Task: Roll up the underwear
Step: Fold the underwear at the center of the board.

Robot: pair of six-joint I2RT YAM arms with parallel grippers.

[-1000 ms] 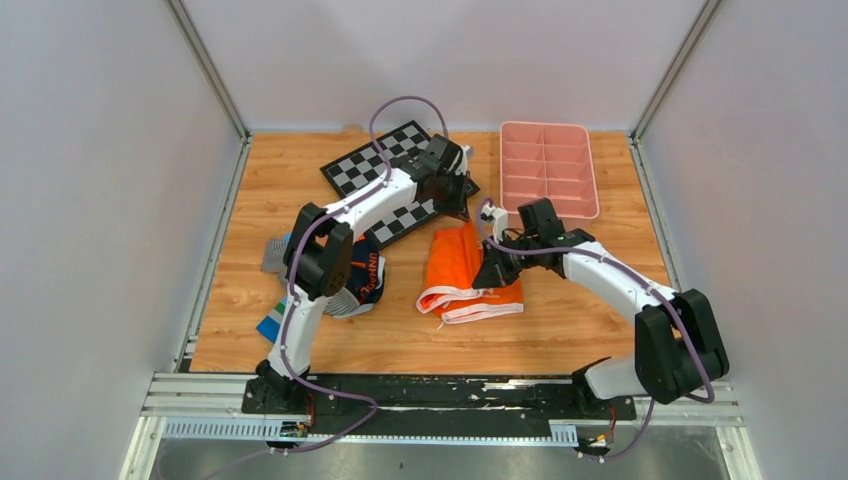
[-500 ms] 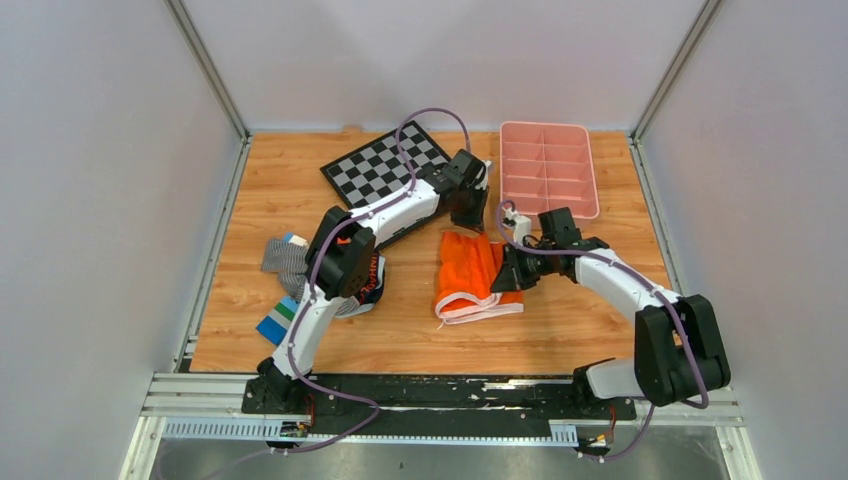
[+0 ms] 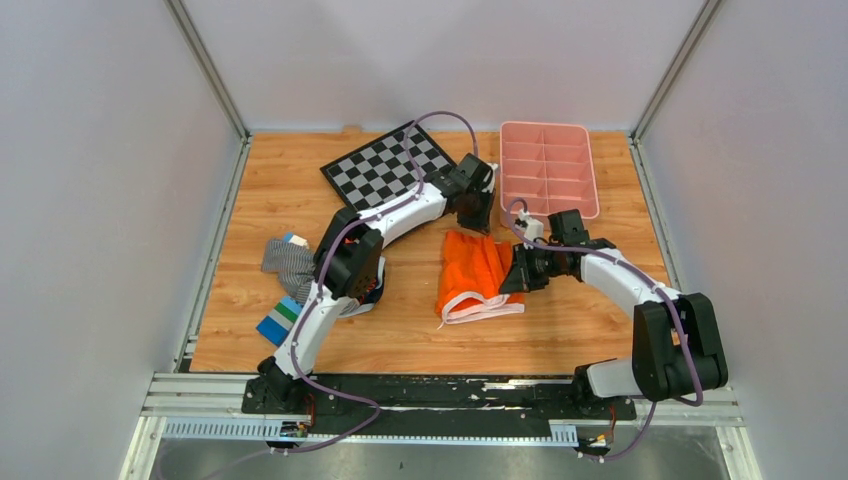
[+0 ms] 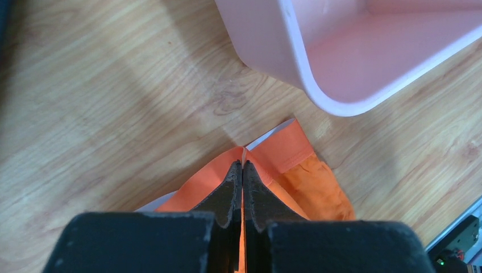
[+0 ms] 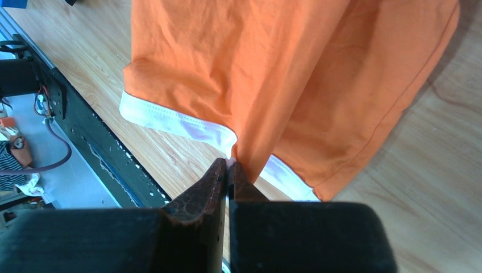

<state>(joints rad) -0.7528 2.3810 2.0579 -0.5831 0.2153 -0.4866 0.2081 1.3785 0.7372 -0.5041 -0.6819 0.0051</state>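
I should carry the held fold toward the underwear's outer side edge (image 5: 391,126) before I open my right gripper, because the fold leaves a wide part of the orange underwear (image 5: 347,116) uncovered.
The orange underwear (image 3: 472,276) with white trim lies partly lifted on the wooden table between both arms. My left gripper (image 3: 478,216) is shut on its far edge, just in front of the pink tray; in the left wrist view the fingers pinch an orange band (image 4: 242,165). My right gripper (image 3: 511,278) is shut on the near right edge; in the right wrist view it pinches the white-trimmed hem (image 5: 228,161) and the orange cloth (image 5: 273,74) hangs stretched beyond it.
A pink divided tray (image 3: 547,167) stands at the back right, its corner showing in the left wrist view (image 4: 318,51). A checkerboard (image 3: 385,163) lies at the back. A navy pair (image 3: 368,285) and a striped garment (image 3: 283,258) lie on the left.
Both grippers have carried the orange underwear to the right and a little nearer the front. The left arm has swung off the checkerboard toward the tray. The cloth now looks narrower.
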